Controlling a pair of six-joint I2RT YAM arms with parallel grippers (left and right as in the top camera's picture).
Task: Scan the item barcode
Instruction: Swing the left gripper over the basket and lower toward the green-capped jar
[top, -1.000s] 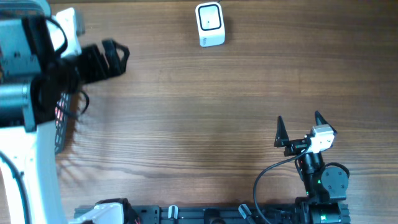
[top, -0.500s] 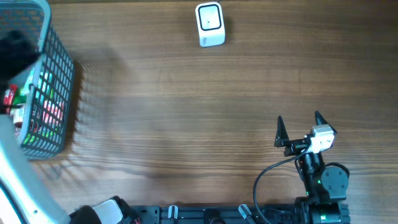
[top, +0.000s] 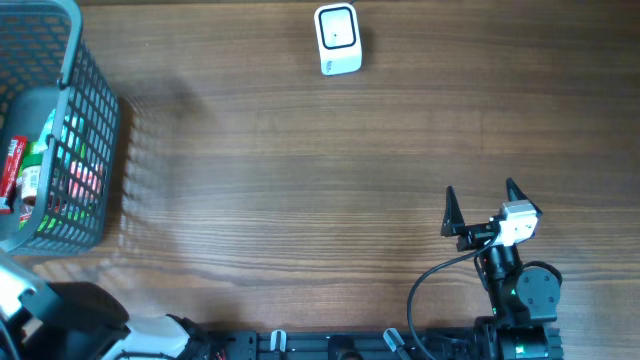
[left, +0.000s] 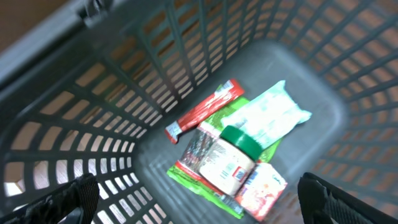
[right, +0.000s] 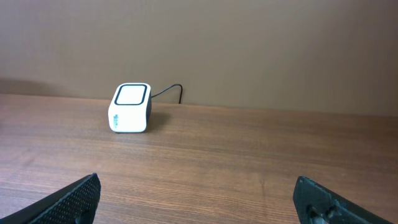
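Observation:
My left gripper should keep moving down until its open fingers are on both sides of the jar's body (left: 226, 167), because the jar with the green lid (left: 241, 144) lies uncovered on the green packet.
Several items lie in the grey plastic basket (top: 95, 120) at the table's left edge. In the left wrist view they are a jar with a green lid (left: 230, 155), a red stick packet (left: 205, 111), a pale blue-white pouch (left: 270, 115), a green packet (left: 193, 177) and an orange packet (left: 261, 190). My left gripper (left: 202, 202) hangs open above them and holds nothing. The white barcode scanner (top: 337, 40) stands at the table's far edge, its window facing up. My right gripper (top: 482, 205) rests open and empty near the front right, facing the scanner (right: 129, 107).
Part of my left arm (top: 70, 315) shows blurred at the bottom-left corner of the overhead view. The scanner's cable (right: 168, 92) runs off behind it towards the wall. Bare wooden tabletop (top: 300, 190) lies between basket, scanner and right gripper.
The left arm has swept off the basket in the overhead view, down to the bottom-left corner, uncovering the basket. The right arm has not moved.

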